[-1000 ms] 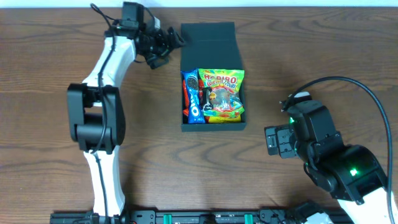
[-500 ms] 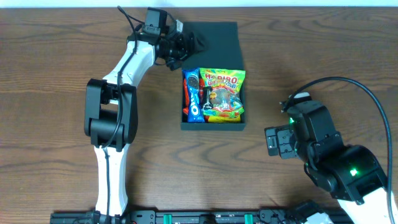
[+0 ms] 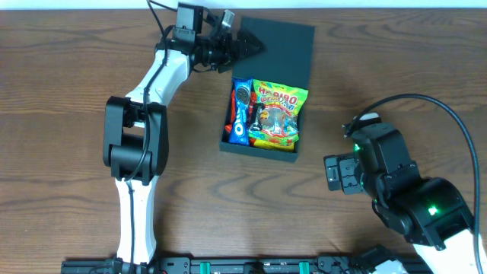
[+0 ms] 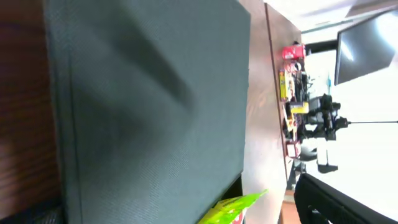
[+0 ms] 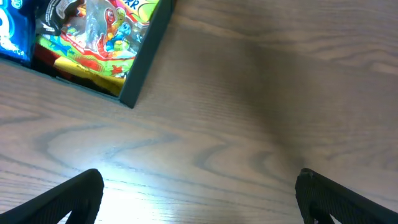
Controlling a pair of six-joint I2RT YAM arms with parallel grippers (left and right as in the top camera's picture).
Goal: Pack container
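The lid's side edge meets my left gripper too close to the hinge, so I should back away and take the lid nearer its far corner before I close it.
The container is a dark teal box, skewed on the table, with its flap lid open and tilted up off the table at the far end. A blue Oreo packet and a Haribo bag lie inside. My left gripper stands open at the lid's left edge, fingers over its corner. The left wrist view is filled by the lid, with a green bag corner below. My right gripper hangs open over bare table, right of the container's corner.
The brown wooden table fills most of the overhead view. The left arm stretches up the left side. A black cable loops over the right arm. A rail runs along the front edge.
My left gripper has swung right from beside the container onto the lid's left edge. The container has turned, its far end shifted right. The right arm has not moved.
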